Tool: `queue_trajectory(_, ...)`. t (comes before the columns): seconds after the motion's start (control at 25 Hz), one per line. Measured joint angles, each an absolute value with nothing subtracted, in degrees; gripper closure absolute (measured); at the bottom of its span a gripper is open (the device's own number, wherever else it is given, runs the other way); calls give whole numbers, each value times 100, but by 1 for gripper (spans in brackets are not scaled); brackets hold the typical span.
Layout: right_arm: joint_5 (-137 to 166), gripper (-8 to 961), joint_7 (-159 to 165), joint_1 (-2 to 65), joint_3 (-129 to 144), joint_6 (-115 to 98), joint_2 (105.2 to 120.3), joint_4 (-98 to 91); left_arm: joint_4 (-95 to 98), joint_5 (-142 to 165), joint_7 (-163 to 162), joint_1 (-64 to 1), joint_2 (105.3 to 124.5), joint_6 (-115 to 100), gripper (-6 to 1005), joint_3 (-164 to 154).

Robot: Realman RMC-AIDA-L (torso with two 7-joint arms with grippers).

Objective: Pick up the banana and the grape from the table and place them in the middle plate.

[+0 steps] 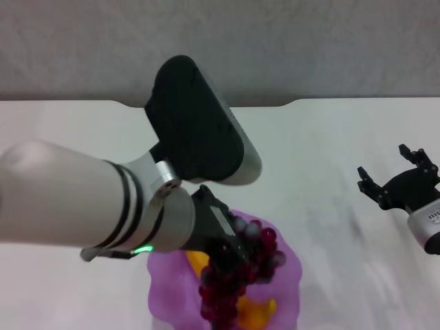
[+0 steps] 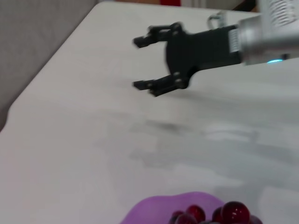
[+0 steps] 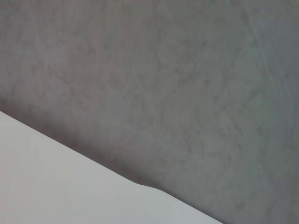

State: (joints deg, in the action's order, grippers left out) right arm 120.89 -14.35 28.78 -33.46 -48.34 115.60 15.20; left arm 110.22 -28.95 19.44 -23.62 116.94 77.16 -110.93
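The grape (image 1: 230, 292) is hanging inside the purple plate's rim, so the robot's left gripper should go on lowering until the grape rests over the banana (image 1: 256, 313), and then let go.
The purple middle plate (image 1: 163, 292) sits at the near centre of the table (image 1: 323, 137). The yellow banana (image 1: 258, 313) lies in it, mostly covered by the grape (image 1: 256, 265), a dark red bunch draped across it. My left gripper (image 1: 234, 256) reaches down into the plate and is shut on the grape, with berries crowding around its black fingers. The left wrist view catches only the plate's rim (image 2: 159, 207) and a few berries of the grape (image 2: 232, 212). My right gripper (image 1: 390, 165) hovers open over the right side of the table, also seen as the right gripper (image 2: 138, 63) from the left wrist.
The table's far edge has a notch (image 1: 206, 104) and a grey wall behind it. The right wrist view shows only that wall and a corner of the table (image 3: 46, 186). Bare tabletop lies between the plate and the right gripper.
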Motion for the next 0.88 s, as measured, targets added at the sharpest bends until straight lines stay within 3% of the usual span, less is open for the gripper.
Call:
queue_trajectory(0.44, 12084, 72, -1426, 2851, -3349, -4833, 11550, 1509, 9791, -2310, 1586, -2989, 11696, 7290, 745, -11483)
queue_trajectory(0.88, 12064, 72, -1415, 2848, -3349, -4815, 11549, 1499, 9665, -1350, 838, -3109, 11702, 7066, 553, -12047)
